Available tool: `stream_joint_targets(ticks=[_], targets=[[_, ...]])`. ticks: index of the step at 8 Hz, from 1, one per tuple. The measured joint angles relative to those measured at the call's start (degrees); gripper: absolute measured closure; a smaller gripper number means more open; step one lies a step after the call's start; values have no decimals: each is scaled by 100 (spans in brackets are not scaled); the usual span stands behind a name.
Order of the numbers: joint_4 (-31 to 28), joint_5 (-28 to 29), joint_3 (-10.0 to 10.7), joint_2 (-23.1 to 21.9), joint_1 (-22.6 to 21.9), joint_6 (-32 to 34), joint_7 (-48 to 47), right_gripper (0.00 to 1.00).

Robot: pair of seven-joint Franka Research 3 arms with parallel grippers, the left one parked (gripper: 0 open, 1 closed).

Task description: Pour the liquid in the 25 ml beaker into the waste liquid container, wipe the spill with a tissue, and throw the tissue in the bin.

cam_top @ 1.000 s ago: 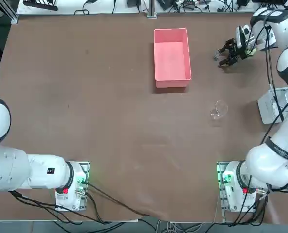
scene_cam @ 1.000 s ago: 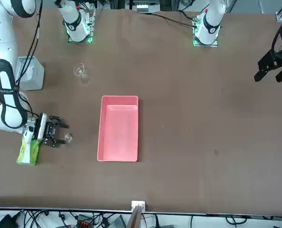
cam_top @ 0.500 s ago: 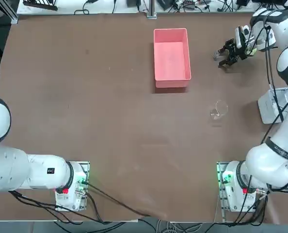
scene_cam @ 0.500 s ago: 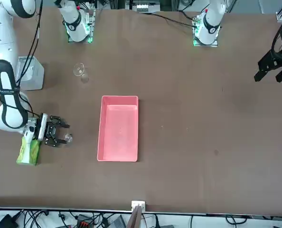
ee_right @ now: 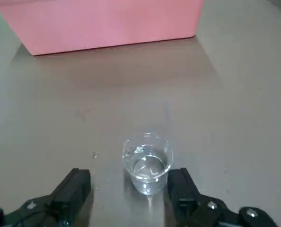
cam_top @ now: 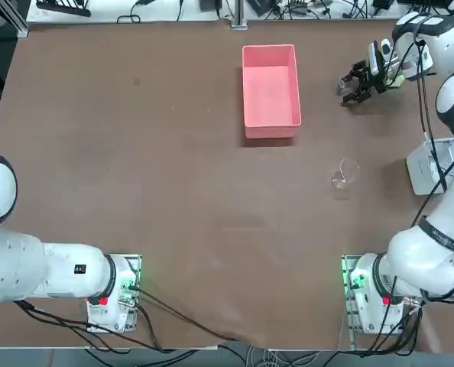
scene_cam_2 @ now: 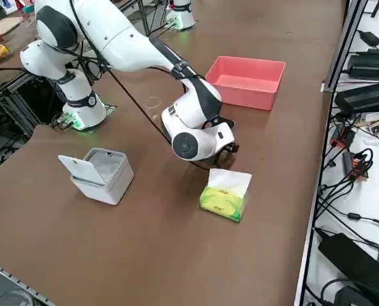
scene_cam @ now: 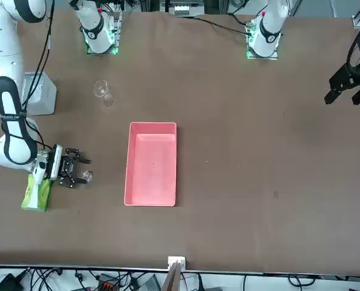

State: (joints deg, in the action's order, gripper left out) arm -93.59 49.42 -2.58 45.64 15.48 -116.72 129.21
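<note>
The beaker shows only a shallow layer [ee_right: 148, 175] inside, so the liquid should leave just a small puddle in the waste liquid container when I pour the beaker [ee_right: 147, 163].
The 25 ml beaker [ee_right: 147, 163], a tiny clear glass with a little liquid in it, stands upright on the brown table. My right gripper [ee_right: 128, 184] is open and low over the table. Its fingers [ee_right: 180, 184] reach either side of the beaker, which sits closer to one finger. The front view shows the same: the gripper [scene_cam: 79, 170] is right at the beaker [scene_cam: 87, 176]. The waste liquid container [cam_top: 244, 84], a pink tub [ee_right: 107, 23], lies just beyond the beaker. A few drops [ee_right: 94, 154] dot the table beside the glass. No loose tissue shows.
A green tissue pack [scene_cam_2: 224, 196] lies by the right wrist. A small white bin with its lid up [scene_cam_2: 103, 175] stands near the table's right edge. A larger clear glass vessel [cam_top: 345, 173] sits between the beaker and the right arm's base.
My right gripper has edged forward toward the beaker and stayed open. The beaker and the tub have not moved.
</note>
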Motion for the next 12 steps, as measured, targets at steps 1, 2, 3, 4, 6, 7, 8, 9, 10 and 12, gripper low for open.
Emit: stream_joint_targets(ticks=[1, 2, 3, 4, 6, 7, 8, 9, 10, 12], targets=[[0, 3, -1, 0, 0, 0, 0, 0], [0, 5, -4, 5, 0, 0, 0, 0], [0, 13, -4, 18, 0, 0, 0, 0], [1, 20, -4, 35, 0, 0, 0, 0], [3, 24, -11, 51, 0, 0, 0, 2], [12, 25, -18, 61, -1, 0, 3, 3], [50, 25, -25, 71, -4, 0, 4, 4], [80, 26, -33, 83, -6, 0, 4, 6], [111, 25, -39, 105, -8, 0, 4, 5], [145, 26, -40, 140, -8, 0, 4, 5]])
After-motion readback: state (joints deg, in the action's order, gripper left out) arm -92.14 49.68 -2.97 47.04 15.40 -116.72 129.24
